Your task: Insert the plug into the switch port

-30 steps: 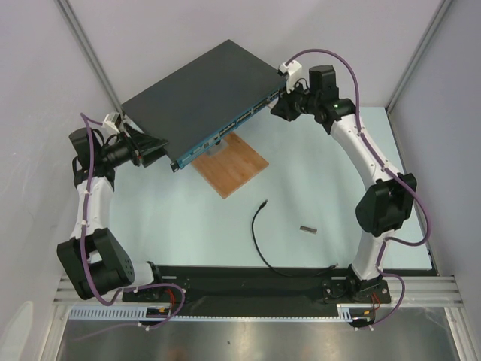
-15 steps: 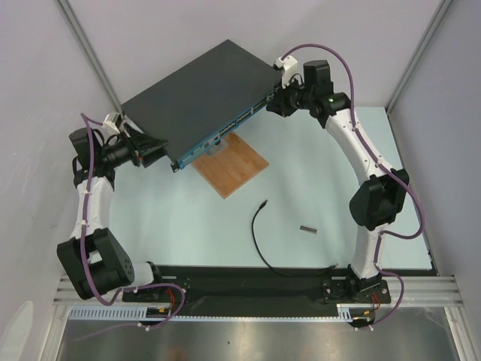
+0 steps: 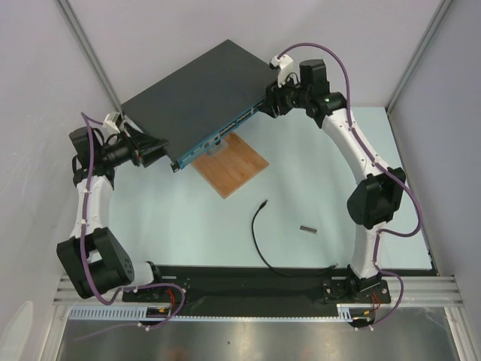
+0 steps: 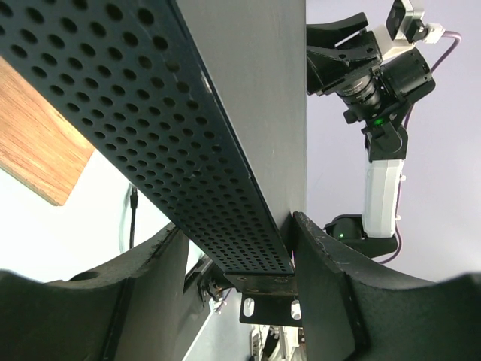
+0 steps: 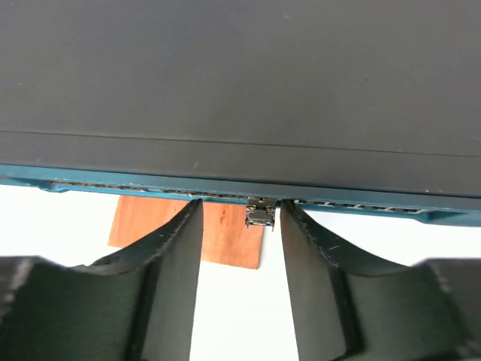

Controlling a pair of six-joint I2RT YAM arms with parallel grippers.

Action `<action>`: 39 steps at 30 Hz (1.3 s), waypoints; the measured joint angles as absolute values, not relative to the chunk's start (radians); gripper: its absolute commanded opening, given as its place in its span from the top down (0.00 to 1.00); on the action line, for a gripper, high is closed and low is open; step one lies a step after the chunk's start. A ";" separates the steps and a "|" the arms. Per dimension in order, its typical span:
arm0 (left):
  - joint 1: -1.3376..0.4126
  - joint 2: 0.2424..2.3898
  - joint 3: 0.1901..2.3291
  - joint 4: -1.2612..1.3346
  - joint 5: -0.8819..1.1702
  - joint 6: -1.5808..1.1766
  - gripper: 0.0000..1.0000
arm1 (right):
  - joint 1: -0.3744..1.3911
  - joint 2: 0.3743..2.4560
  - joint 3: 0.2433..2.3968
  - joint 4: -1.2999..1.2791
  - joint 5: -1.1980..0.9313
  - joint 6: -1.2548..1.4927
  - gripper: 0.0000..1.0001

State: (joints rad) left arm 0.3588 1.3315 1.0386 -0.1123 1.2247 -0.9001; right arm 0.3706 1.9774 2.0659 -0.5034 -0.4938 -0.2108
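My right gripper should close its fingers and push the piece's protruding end (image 5: 260, 222) deeper, since the small grey metal piece (image 5: 261, 210) sits too shallow in the teal strip.
The plug (image 3: 263, 203) lies loose on the table at the end of its thin black cable (image 3: 257, 241), far from both grippers. The switch (image 3: 199, 86) is a flat dark-grey box set at a slant, and its teal front strip carries the row of switch ports (image 3: 225, 129). My left gripper (image 3: 152, 147) is shut on the box's left end, with fingers (image 4: 323, 256) above and below the perforated side. At the strip's right end my right gripper (image 5: 239, 214) stands open. A small grey metal piece (image 5: 261, 213) hangs from the strip between its fingers, touching neither.
A brown wooden board (image 3: 234, 165) lies under the switch's front edge. A short grey metal piece (image 3: 307, 228) sits on the table to the right of the cable. Grey walls and frame posts close in the back and sides.
The right gripper has moved a little left, up against the right end of the switch's front strip. Left arm, plug and cable have not moved.
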 measured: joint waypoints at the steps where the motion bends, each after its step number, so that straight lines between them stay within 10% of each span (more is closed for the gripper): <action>1: 0.359 1.333 1.041 -0.117 1.226 -0.897 1.00 | 0.368 1.975 2.063 -0.502 -0.497 -0.211 0.44; 10: 0.359 1.335 1.044 -0.124 1.227 -0.889 1.00 | 0.295 1.893 1.943 -0.484 -0.585 -0.214 0.35; 18: 0.359 1.335 1.050 -0.132 1.225 -0.884 1.00 | 0.278 1.861 1.911 -0.484 -0.600 -0.221 0.77; 39: 0.359 1.337 1.052 -0.138 1.226 -0.881 1.00 | 0.324 1.969 2.018 -0.463 -0.566 -0.193 0.83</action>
